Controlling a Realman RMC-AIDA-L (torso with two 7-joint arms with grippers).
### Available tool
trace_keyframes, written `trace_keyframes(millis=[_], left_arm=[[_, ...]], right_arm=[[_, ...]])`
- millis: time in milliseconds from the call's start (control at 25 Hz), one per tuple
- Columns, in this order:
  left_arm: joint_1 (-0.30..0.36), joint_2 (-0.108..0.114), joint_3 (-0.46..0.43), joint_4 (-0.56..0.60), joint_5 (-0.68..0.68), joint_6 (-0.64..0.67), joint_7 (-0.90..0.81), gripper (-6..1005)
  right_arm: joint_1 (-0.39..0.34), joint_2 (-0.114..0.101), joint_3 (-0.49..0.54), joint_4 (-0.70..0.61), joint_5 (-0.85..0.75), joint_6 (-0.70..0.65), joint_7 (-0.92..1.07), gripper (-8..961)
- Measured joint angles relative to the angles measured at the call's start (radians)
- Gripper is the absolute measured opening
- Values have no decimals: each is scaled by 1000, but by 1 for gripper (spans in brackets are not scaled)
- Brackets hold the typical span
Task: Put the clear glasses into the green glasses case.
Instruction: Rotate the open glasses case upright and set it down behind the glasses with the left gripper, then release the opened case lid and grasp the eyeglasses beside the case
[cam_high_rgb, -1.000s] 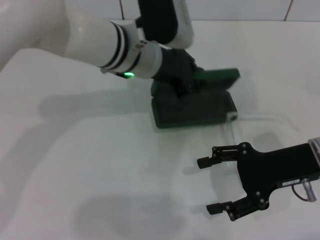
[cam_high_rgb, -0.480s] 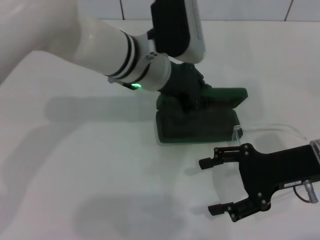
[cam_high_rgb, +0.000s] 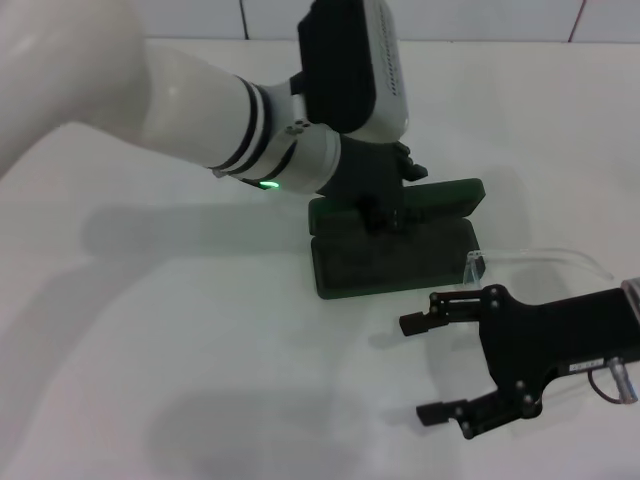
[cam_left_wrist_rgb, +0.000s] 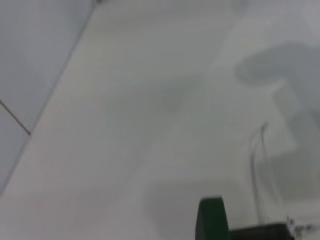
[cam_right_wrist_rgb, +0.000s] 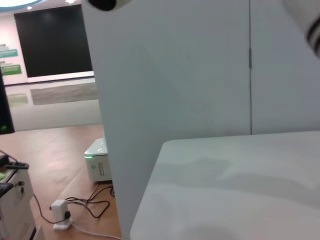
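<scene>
The robot's right gripper is level with its fingers pointing past the clear glasses (cam_high_rgb: 545, 252), so it should pull back and tilt down onto the glasses' front frame (cam_high_rgb: 473, 269).
The green glasses case (cam_high_rgb: 395, 262) lies open in the middle of the table, dark lining up, with its lid (cam_high_rgb: 440, 195) raised behind. My left gripper (cam_high_rgb: 385, 212) reaches across from the left and is half open at the lid's front edge. The clear glasses (cam_high_rgb: 555, 255) lie on the table just right of the case, one end (cam_high_rgb: 475, 265) touching its corner. My right gripper (cam_high_rgb: 422, 368) hovers open near the front, apart from both. In the left wrist view a green corner of the case (cam_left_wrist_rgb: 212, 218) and the thin clear glasses (cam_left_wrist_rgb: 257, 165) show faintly.
The white table (cam_high_rgb: 150, 330) spreads bare to the left and front of the case. A tiled wall (cam_high_rgb: 480, 18) runs along the far edge. The right wrist view shows a white panel (cam_right_wrist_rgb: 175, 75), the table edge and the floor beyond, with a black screen, a cabinet, a white box and cables.
The left gripper and the case have shifted together toward me and slightly right. The case's corner now meets the glasses' end. The right gripper has barely moved.
</scene>
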Motion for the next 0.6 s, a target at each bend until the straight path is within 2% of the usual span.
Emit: trace_keyframes(millis=[80, 280, 360, 440, 600], left_arm=[[50, 1, -5, 63, -17, 2, 2, 447], [269, 2, -29, 322, -119, 6, 72, 446], [352, 2, -44, 387, -190, 7, 117, 446], [426, 2, -63, 424, -273, 12, 166, 446], [550, 2, -134, 430, -471, 66, 313, 446]], right_arm=[[0, -5, 14, -2, -1, -2, 25, 838], [0, -30, 65, -48, -8, -7, 174, 838], [-1, -51, 84, -118, -28, -7, 327, 838], [-5, -61, 121, -211, -88, -8, 506, 837], [7, -56, 193, -434, -317, -18, 902, 837]])
